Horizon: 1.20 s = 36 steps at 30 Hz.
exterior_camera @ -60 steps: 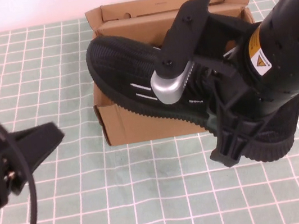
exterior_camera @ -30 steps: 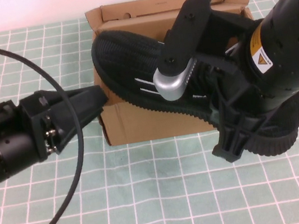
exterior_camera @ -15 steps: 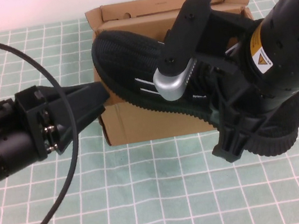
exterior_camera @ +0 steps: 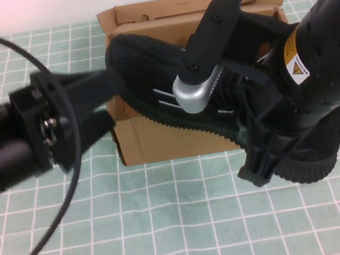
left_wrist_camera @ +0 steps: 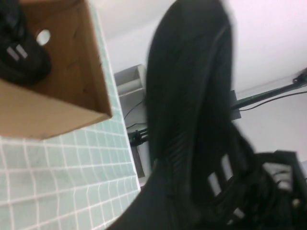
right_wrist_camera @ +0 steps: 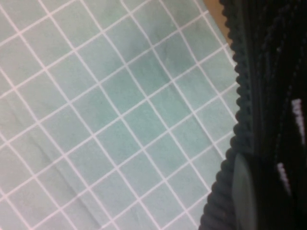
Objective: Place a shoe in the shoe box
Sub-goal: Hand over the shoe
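Observation:
I should grip the toe (exterior_camera: pixel 129 53) firmly with my left gripper before my right gripper opens and changes its hold, because the shoe in my right gripper lies at a slant across the shoe box.
A black knit shoe (exterior_camera: pixel 148 72) with white side stripes hangs tilted over the open cardboard shoe box (exterior_camera: pixel 159 139), toe toward the left. My right gripper (exterior_camera: pixel 265 151) is shut on its heel end; the right wrist view shows the ribbed sole (right_wrist_camera: pixel 240 96) against a grey finger pad (right_wrist_camera: pixel 242 191). My left gripper (exterior_camera: pixel 113 101) is open at the box's left front corner, its upper finger against the shoe's toe and its lower finger in front of the box wall. The left wrist view is filled by the shoe (left_wrist_camera: pixel 192 96), with the box (left_wrist_camera: pixel 72 72) beside it.
A second black shoe (left_wrist_camera: pixel 21 52) lies inside the box. The box flaps (exterior_camera: pixel 176 5) stand open at the back. The green checked mat (exterior_camera: pixel 173 230) covers the table in front. A black cable (exterior_camera: pixel 54 210) loops over the left arm.
My left gripper has come in from the left and risen until it reaches the shoe's toe. The shoe and right arm have shifted only slightly.

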Tool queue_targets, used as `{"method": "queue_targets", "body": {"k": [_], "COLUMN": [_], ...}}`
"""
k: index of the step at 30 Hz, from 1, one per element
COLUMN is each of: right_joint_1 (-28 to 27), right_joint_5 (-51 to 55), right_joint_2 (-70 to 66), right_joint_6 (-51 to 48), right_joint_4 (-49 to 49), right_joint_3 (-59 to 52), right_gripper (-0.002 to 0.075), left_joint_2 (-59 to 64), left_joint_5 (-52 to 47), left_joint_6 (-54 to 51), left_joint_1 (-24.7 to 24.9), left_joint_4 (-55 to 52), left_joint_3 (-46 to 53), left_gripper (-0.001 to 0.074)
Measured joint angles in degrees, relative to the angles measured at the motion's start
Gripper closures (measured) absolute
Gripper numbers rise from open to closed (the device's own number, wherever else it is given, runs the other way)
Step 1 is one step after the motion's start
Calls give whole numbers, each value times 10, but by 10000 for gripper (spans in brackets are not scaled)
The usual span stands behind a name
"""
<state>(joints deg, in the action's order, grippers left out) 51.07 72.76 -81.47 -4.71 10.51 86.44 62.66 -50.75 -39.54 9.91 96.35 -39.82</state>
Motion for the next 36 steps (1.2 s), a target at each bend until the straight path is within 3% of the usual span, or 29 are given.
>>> {"method": "queue_targets", "body": {"k": [8,20,36], "right_joint_1": [0,0,0], "right_joint_5": [0,0,0], "right_joint_2": [0,0,0], "right_joint_6": [0,1,3], "right_joint_4": [-14,13,-1], "right_joint_3": [0,0,0], "right_gripper": [713,714,714], "left_joint_2": [0,9,147], "left_joint_5": [14,42,22], "left_joint_6": [0,-1,-35], "left_joint_1": [0,0,8], "left_joint_4": [0,-53,-4], "left_joint_3": [-60,-70,-100], "left_gripper": [65,64,64]}}
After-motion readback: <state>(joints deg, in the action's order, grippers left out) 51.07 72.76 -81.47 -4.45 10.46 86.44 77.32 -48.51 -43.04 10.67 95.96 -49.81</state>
